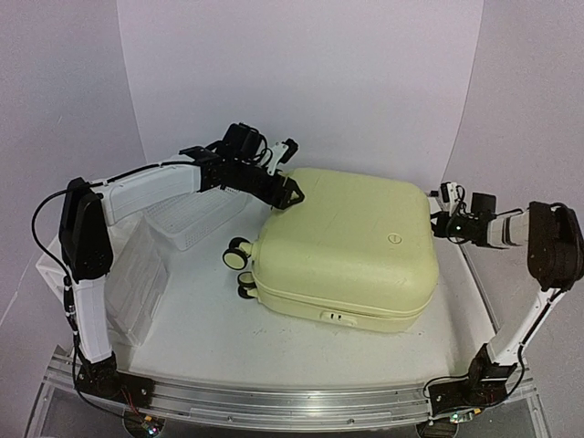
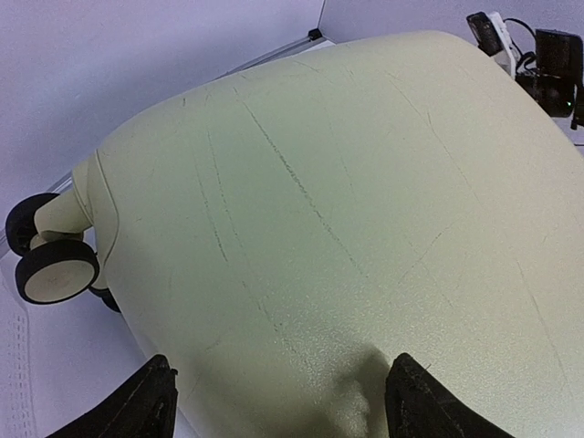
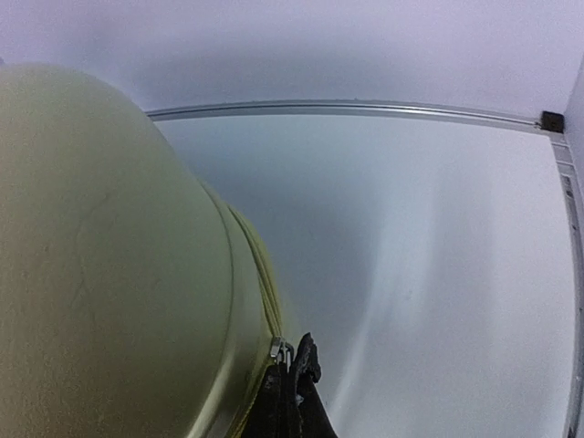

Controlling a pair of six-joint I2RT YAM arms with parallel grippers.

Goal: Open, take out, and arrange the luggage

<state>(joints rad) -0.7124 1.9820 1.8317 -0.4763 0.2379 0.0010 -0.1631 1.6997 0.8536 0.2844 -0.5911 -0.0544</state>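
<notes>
The suitcase's side [image 1: 434,245] opposite its wheels faces the wall, so I should swing that side to the front and steady the suitcase's handle with my left gripper while unzipping.
The luggage [image 1: 351,242] is a pale yellow hard-shell suitcase lying flat and closed in the middle of the table, its caster wheels [image 1: 237,254] on its left side. My left gripper [image 1: 290,192] is open and rests on the shell's back left corner; in the left wrist view its fingers [image 2: 137,406] straddle the scratched shell [image 2: 319,210]. My right gripper [image 1: 436,212] is at the suitcase's right back edge. In the right wrist view its fingers [image 3: 297,392] are shut on the metal zipper pull [image 3: 279,349] on the shell's seam [image 3: 251,265].
A white mesh basket [image 1: 196,217] stands at the back left behind the wheels. A clear white drawer organizer [image 1: 137,278] stands at the left edge. A metal rail [image 3: 347,109] borders the table. White walls enclose the back and sides.
</notes>
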